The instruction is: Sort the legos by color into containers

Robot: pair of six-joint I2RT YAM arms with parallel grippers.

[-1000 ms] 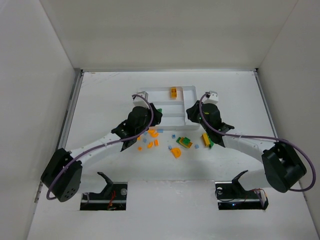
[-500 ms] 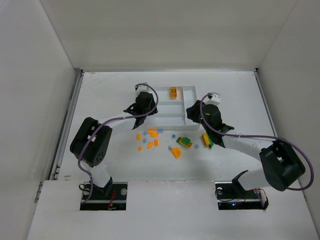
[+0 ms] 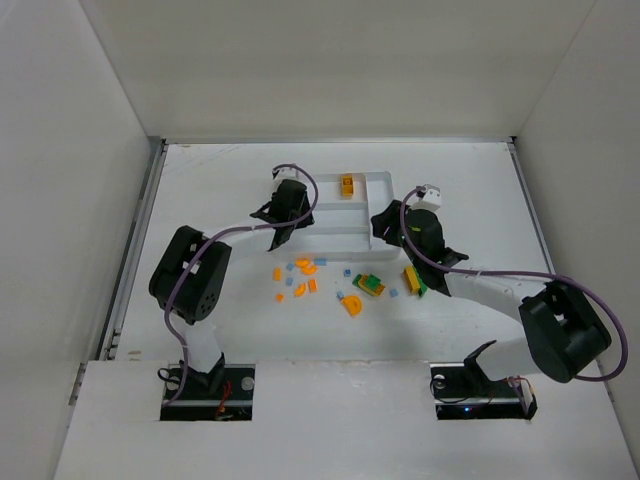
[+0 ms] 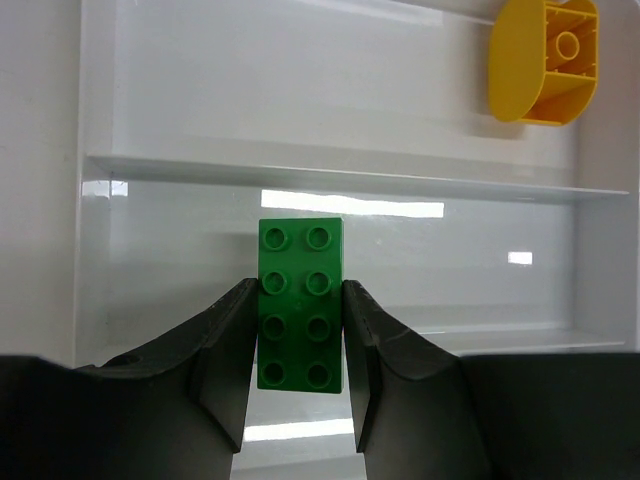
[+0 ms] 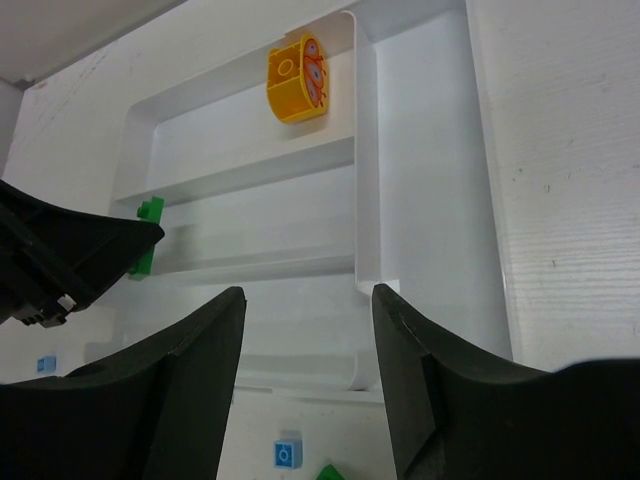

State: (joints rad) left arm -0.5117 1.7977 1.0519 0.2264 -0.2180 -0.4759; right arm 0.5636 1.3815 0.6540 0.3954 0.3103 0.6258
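The green and yellow stack (image 3: 369, 285) has two colors joined together, so next my right gripper lifts the stack to my left gripper to be pulled apart before its bricks are sorted.
The white tray (image 3: 340, 228) lies at the back middle of the table. My left gripper (image 3: 283, 220) is shut on a green 2x4 brick (image 4: 300, 300) and holds it over the left end of the tray's middle slot (image 4: 450, 270). That brick also shows in the right wrist view (image 5: 147, 235). A yellow rounded piece (image 3: 347, 185) lies in the tray's far slot; it also shows in the left wrist view (image 4: 545, 60) and the right wrist view (image 5: 297, 78). My right gripper (image 3: 383, 222) is open and empty at the tray's near right corner (image 5: 308, 300).
Loose legos lie on the table in front of the tray: orange pieces (image 3: 305, 268), small light blue ones (image 3: 298, 290), a green and yellow stack (image 3: 370, 285), a yellow rounded piece (image 3: 352, 305) and a yellow and green pair (image 3: 412, 280). A blue piece (image 5: 288, 453) lies below my right gripper.
My left gripper has moved from the tray's near left edge farther back over the tray, with the green brick in it, and its arm has folded upward. The right arm has hardly moved.
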